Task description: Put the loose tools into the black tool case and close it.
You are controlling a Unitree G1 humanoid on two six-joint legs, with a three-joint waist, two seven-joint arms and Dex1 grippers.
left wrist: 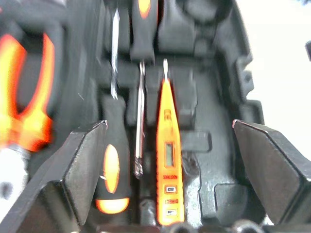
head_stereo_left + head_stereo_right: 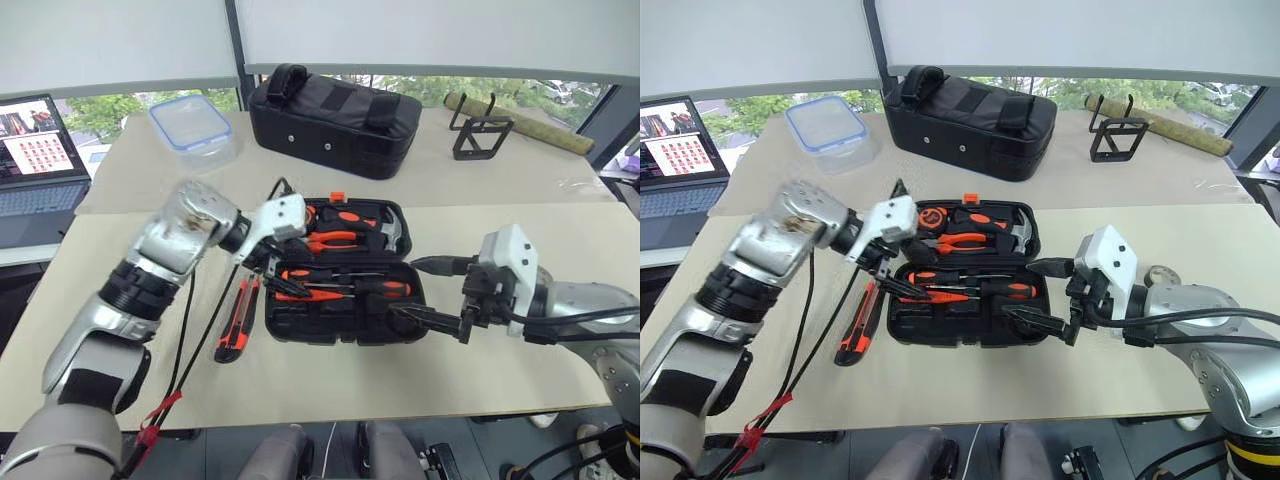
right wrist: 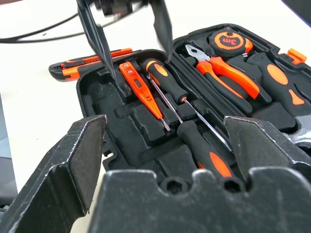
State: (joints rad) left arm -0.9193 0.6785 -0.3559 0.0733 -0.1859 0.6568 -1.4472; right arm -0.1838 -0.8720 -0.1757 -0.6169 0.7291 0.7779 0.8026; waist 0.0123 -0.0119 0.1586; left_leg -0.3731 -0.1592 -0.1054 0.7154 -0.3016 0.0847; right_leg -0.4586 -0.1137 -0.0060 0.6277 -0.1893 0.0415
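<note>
My gripper will lower the orange-black utility knife, and the knife will settle flat inside, because a long empty slot runs along the near edge of the case.
The black tool case lies open at the table's middle. My left gripper hangs open just above its left end, over the slim orange screwdriver, which lies in a slot. Beside that, two black-and-orange screwdrivers rest in their slots. The orange-black utility knife lies on the table just left of the case. My right gripper is open at the case's right end, holding nothing. Pliers, a hammer and a round orange-black tape sit in the case's far half.
A larger black fabric bag stands behind the case. A clear lidded box is at the back left, a laptop at the far left and a black wire stand at the back right. Cables trail beside the knife.
</note>
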